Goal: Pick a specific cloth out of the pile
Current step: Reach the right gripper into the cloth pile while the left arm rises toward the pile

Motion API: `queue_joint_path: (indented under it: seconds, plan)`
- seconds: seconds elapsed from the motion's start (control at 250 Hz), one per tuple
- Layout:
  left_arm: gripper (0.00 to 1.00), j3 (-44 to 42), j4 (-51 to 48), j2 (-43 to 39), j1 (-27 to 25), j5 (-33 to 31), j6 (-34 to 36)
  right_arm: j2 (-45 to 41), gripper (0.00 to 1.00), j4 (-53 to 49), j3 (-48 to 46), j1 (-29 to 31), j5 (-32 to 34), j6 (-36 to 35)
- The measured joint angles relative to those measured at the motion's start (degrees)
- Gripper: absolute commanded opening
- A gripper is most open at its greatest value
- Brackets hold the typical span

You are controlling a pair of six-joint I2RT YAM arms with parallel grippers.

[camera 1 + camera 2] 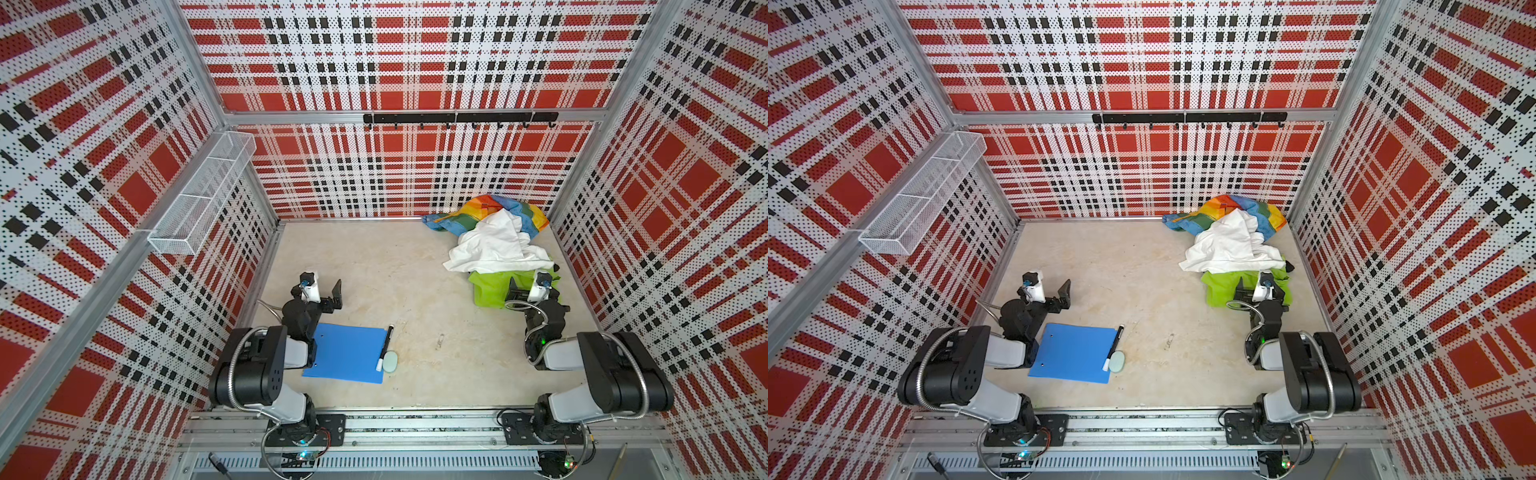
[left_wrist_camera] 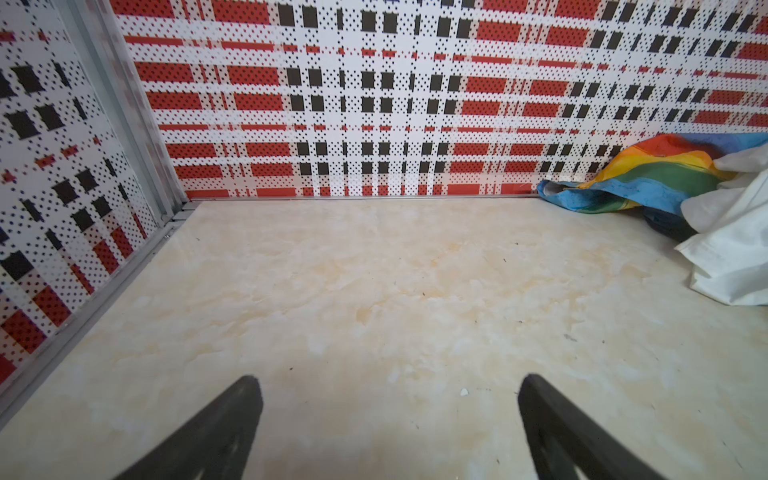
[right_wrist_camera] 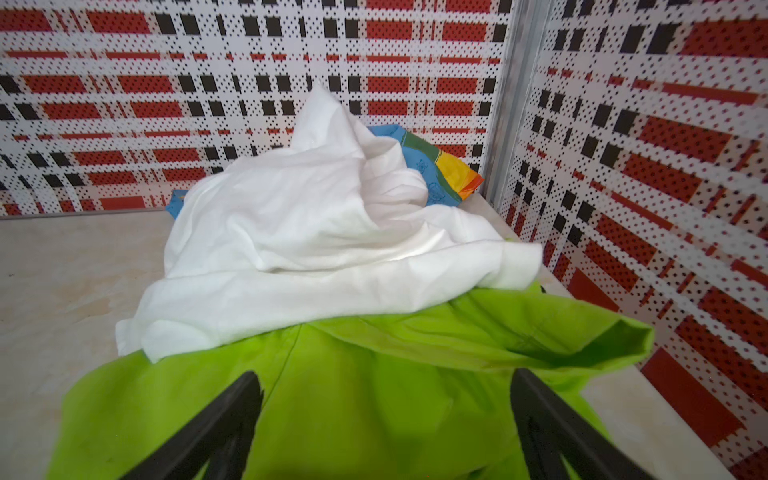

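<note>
My right gripper should first lift the white cloth's end (image 1: 1276,261) outward, because the white cloth and lime-green garment cover all but a tip of the black cloth (image 1: 1289,265).
The pile (image 1: 496,245) lies in the back right corner: a rainbow-striped fabric (image 1: 486,210) at the wall, a white cloth (image 3: 316,232) on top, and a lime-green garment (image 3: 365,399) at the front. Only slivers of the black cloth show: a tip (image 1: 555,268) beside the white cloth, and a dark fold (image 2: 669,230) under the rainbow and white fabrics. My right gripper (image 3: 386,376) hovers open over the lime-green garment, holding nothing. My left gripper (image 2: 389,379) is open over bare floor at the left (image 1: 334,296), far from the pile.
A blue folder (image 1: 347,353) lies front left, with a black marker (image 1: 384,347) and a pale oval disc (image 1: 390,360) at its right edge. A white wire basket (image 1: 199,199) hangs on the left wall and a black hook rail (image 1: 457,118) on the back wall.
</note>
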Motion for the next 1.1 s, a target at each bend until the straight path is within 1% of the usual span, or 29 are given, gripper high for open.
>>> queue_joint_path:
  seconds: [0.072, 0.172, 0.24, 0.336, 0.428, 0.552, 0.68, 0.8, 0.864, 0.972, 1.044, 1.1]
  plan:
    - [0.99, 0.3, -3.3, -4.3, -0.5, -0.9, 0.0, -4.7, 1.00, -1.3, -0.9, 0.0, 0.9, 0.2]
    - [0.99, 2.9, -11.3, -11.0, -2.2, -3.4, -0.5, -11.6, 1.00, -4.9, -0.9, 0.0, 2.0, 1.2]
    - [0.99, 6.1, -17.2, -14.1, -3.6, -4.8, -1.8, -16.4, 1.00, -9.1, -0.7, 0.3, 3.3, 2.2]
    - [0.99, 11.0, -24.4, -17.1, -5.8, -5.1, -4.2, -22.5, 1.00, -17.2, 0.9, 0.8, 5.4, 3.9]
    - [0.99, 14.9, -29.5, -19.1, -9.2, -4.9, -6.5, -27.9, 1.00, -25.4, 3.5, 1.3, 7.1, 5.8]
    - [0.99, 20.6, -35.2, -20.0, -15.9, -5.3, -10.9, -32.5, 1.00, -36.7, 10.1, 1.5, 8.4, 9.2]
    - [0.99, 30.6, -43.5, -18.6, -21.6, -4.2, -14.5, -32.2, 1.00, -45.7, 18.3, 1.5, 8.7, 12.0]
    - [0.99, 40.8, -50.3, -15.4, -25.4, 0.0, -16.3, -28.1, 1.00, -54.7, 27.8, 1.5, 8.2, 14.5]
    - [0.99, 46.1, -54.8, -13.0, -26.5, 2.5, -16.5, -25.0, 1.00, -59.0, 32.5, 1.0, 7.5, 16.7]
    - [0.99, 53.6, -62.9, -9.0, -27.4, 8.3, -15.5, -20.0, 1.00, -64.9, 38.4, -0.1, 3.8, 19.1]
    - [0.99, 57.0, -67.4, -6.7, -27.6, 11.5, -14.0, -17.3, 1.00, -68.3, 40.7, -0.9, 1.4, 20.2]
    - [0.99, 57.7, -69.5, -5.7, -27.7, 13.5, -13.0, -15.0, 1.00, -71.2, 42.2, -2.0, -1.3, 21.0]
